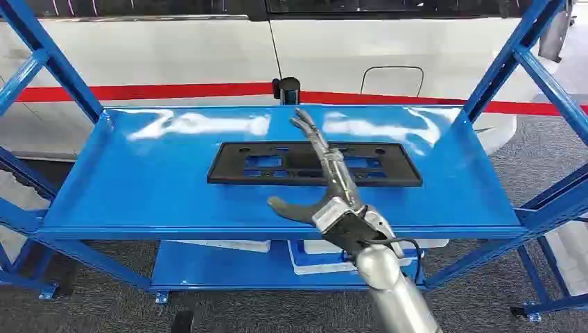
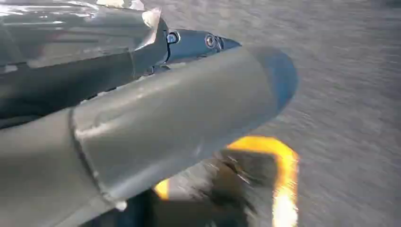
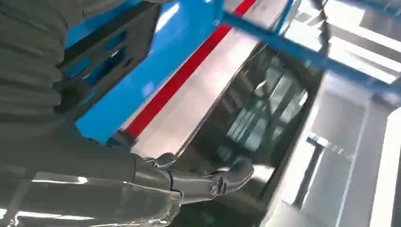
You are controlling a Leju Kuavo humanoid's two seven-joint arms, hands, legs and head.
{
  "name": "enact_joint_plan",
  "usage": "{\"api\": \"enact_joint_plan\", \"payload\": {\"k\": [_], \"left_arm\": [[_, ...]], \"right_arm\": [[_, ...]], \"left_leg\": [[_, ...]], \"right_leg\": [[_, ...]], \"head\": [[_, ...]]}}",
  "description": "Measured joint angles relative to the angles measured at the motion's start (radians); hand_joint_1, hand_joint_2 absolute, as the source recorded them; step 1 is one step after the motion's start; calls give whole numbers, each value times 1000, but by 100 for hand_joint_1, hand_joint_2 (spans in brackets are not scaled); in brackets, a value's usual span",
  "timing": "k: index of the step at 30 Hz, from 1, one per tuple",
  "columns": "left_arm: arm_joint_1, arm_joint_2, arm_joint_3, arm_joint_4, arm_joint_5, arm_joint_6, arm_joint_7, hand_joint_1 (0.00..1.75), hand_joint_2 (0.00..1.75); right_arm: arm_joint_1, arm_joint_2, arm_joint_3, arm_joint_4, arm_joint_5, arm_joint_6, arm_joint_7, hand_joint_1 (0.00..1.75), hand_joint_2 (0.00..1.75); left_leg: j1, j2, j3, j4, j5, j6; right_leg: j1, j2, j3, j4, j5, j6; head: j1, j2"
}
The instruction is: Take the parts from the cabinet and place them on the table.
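Note:
I expect the flat black part [image 1: 229,163] to leave empty shelf under it when I lift it, because blue shelf shows through the openings [image 1: 263,161].
A flat black plastic frame part [image 1: 312,164] lies across the middle of the blue cabinet shelf [image 1: 139,187]. My right hand [image 1: 326,180] reaches over the shelf's front edge above the part, fingers stretched forward and thumb spread to the left, holding nothing. The right wrist view catches a slice of the black part [image 3: 101,52] on the blue shelf beyond the hand's ribbed cover. In the left wrist view my left hand [image 2: 142,109] hangs over grey floor, its thumb and fingers extended with nothing between them.
Blue uprights [image 1: 509,59] frame the shelf on both sides. A lower blue shelf [image 1: 229,267] carries white parts [image 1: 326,253]. Behind the cabinet stands a white vehicle behind a red barrier belt. Grey carpet [image 1: 541,152] surrounds the rack.

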Motion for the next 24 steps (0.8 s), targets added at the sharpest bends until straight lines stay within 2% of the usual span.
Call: {"api": "enact_joint_plan", "payload": {"k": [3,7,15,21,24], "left_arm": [[-16,-21,6,-6,-2,-2,-7,0,0],[-21,-29,6,-10,-18,32,-8,0,0],[-42,-67,-14,-16,-27,72,12,0,0],[-52,-72,-38,-16,-16,74,20,0,0],[-61,-74,-47,-16,13,66,46,0,0]], "right_arm": [[-29,8,36,36,7,-10,13,0,175],[-57,15,64,104,94,-74,68,0,175],[-168,135,127,371,201,-116,126,0,175],[-216,174,150,513,267,-169,161,0,175],[-241,197,159,600,303,-204,163,0,175]], "left_leg": [[0,-2,3,0,0,0],[-1,-2,2,0,-1,0],[0,-2,2,0,-1,0],[0,-1,2,0,-1,0],[0,-1,2,0,-1,0]], "right_leg": [[-1,-1,4,0,0,0],[-1,-1,4,0,0,0],[-1,-1,4,0,0,0],[-1,-1,4,0,0,0],[-1,-1,4,0,0,0]], "head": [[0,0],[0,0],[0,0],[0,0],[0,0]]}}
